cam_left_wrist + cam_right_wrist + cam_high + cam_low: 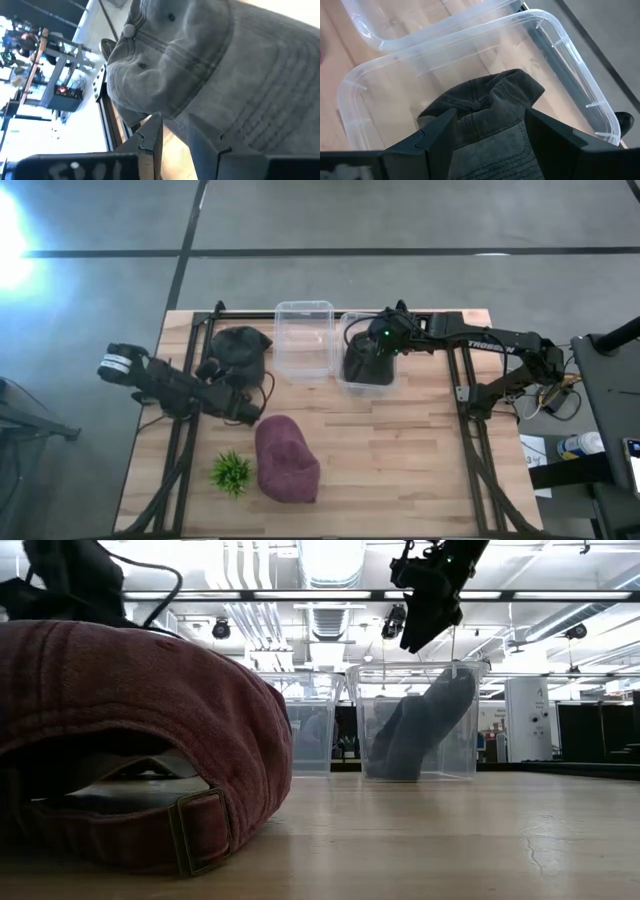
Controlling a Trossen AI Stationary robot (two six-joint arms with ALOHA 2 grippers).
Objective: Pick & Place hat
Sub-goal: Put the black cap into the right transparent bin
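My left gripper's narrow opening sits where the grey cap's visor meets (175,116) the cap's top, so I should back off, open wider and take the visor's front corner.
Three hats show. A maroon cap (285,460) lies on the near part of the table, filling the low view's left (130,730). A grey cap (240,348) sits at the far left. My left gripper (243,398) is beside it, nearly closed, with its fingertips (177,122) close to the stitched brim (260,100). A dark cap (490,115) lies in the right clear bin (368,385), leaning on the bin's wall (420,730). My right gripper (490,127) hangs open above that bin (425,605), clear of the cap. My left gripper's fingers (152,130) stand at the edge of the grey cap's brim (220,115), one on each side. I cannot tell whether they touch it.
An empty clear bin (303,315) stands left of the filled one at the far edge. A small green plant (232,472) sits near the maroon cap on the near left. Bare wood (420,460) lies over the near right of the table.
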